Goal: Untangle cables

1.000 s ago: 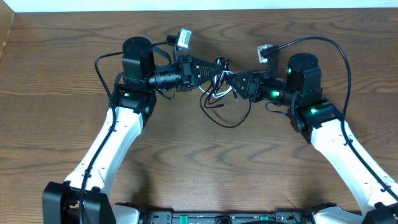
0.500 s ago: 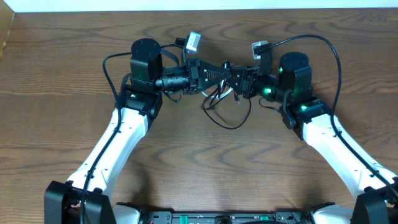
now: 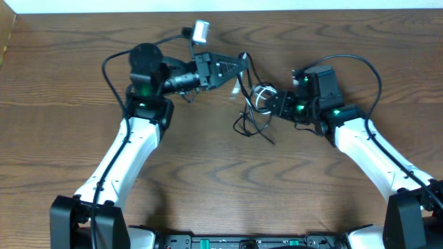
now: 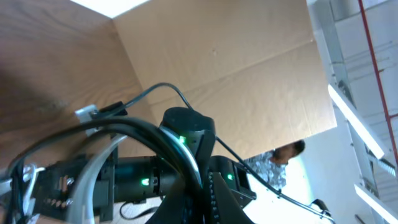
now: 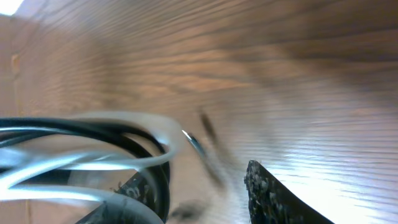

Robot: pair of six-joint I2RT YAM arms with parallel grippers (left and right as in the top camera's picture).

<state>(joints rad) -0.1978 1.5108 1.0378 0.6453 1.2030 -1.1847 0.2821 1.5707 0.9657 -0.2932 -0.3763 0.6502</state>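
The white coil [image 3: 262, 99] hangs at open fingers while my left gripper holds the black cable [image 3: 252, 63], so I should keep pulling the black cable away until it lies spread.
The black cable [image 3: 255, 128] and the short white cable [image 3: 261, 97] hang tangled between my two grippers at the table's middle back. My left gripper [image 3: 240, 63] is shut on a strand of the black cable and holds it raised; in the left wrist view the black cable [image 4: 155, 134] runs into the shut jaws [image 4: 205, 199], with the white cable [image 4: 93, 177] beside it. My right gripper [image 3: 272, 102] sits at the white coil. In the right wrist view its jaws [image 5: 199, 193] are apart, and the white cable [image 5: 124, 121] and black cable [image 5: 81, 127] loop over its left finger.
The wooden table [image 3: 221, 187] carries only the cables and the arms. Thick black arm wires arc over each arm, one by the left arm [image 3: 111, 66] and one by the right arm [image 3: 370, 66]. A cardboard wall [image 4: 236, 68] stands at the left side of the table.
My left gripper has pulled back to the left and upward with the black cable. My right gripper has moved right and down, and the bundle has stretched out between them.
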